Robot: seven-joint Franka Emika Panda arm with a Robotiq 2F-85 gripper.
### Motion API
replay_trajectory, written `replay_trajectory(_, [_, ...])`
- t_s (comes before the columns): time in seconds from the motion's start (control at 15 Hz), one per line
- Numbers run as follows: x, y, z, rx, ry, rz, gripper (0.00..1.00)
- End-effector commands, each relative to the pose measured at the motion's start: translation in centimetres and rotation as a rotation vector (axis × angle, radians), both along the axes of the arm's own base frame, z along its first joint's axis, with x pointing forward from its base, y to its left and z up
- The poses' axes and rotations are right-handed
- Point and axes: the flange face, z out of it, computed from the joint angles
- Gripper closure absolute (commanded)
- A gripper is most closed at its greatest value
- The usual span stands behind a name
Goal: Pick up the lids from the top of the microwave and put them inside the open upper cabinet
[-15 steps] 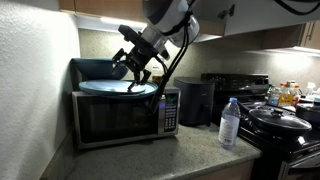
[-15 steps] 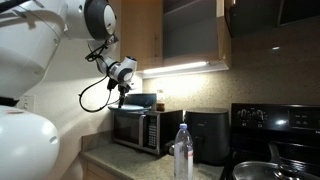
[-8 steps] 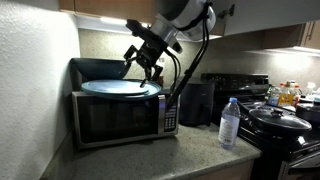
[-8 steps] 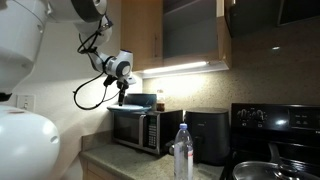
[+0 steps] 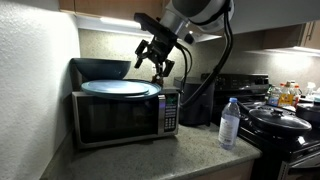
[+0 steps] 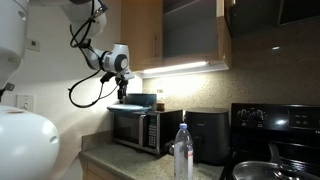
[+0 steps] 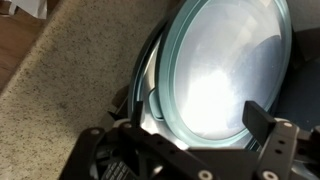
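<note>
My gripper is aimed steeply down over the flat pale blue lids [image 5: 120, 87], so next I need to lower it to their rim [image 5: 153, 93], tilt it flatter and grab the rim from the side.
The pale blue lids [image 5: 120, 87] lie stacked flat on top of the silver microwave [image 5: 120, 118], in front of a dark blue bowl [image 5: 100, 68]. My gripper [image 5: 158, 66] is open and empty. It hangs above the right end of the microwave's top, clear of the lids. In the wrist view the lids [image 7: 225, 60] fill the upper right, and my gripper [image 7: 198, 118] shows its fingers [image 7: 260, 118] spread wide over their near rim. In an exterior view my gripper [image 6: 120, 92] hangs over the microwave [image 6: 140, 128].
The open upper cabinet [image 6: 195, 30] is above and to the right of the microwave. A black rounded appliance [image 5: 195, 100] stands beside the microwave. A water bottle [image 5: 230, 122] stands on the speckled counter [image 5: 190, 155]. A pot with a black domed lid [image 5: 278, 118] is on the stove.
My gripper has risen from the lids and moved right, towards the microwave's right end. It stays open and empty. The lids have not moved.
</note>
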Motion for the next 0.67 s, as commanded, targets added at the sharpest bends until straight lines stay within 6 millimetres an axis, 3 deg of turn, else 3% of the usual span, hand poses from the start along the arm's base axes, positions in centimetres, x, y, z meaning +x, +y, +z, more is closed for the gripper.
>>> replay_trajectory(0.0, [-0.2,-0.7,-1.8,0.019,0.015,-0.048,0.00])
replay_trajectory(0.4, [-1.9,-3.3,-7.7,0.112,0.079,-0.178,0.00])
replay_trajectory(0.6, [-3.0,-4.4,-9.5,0.166,0.059,-0.225,0.00])
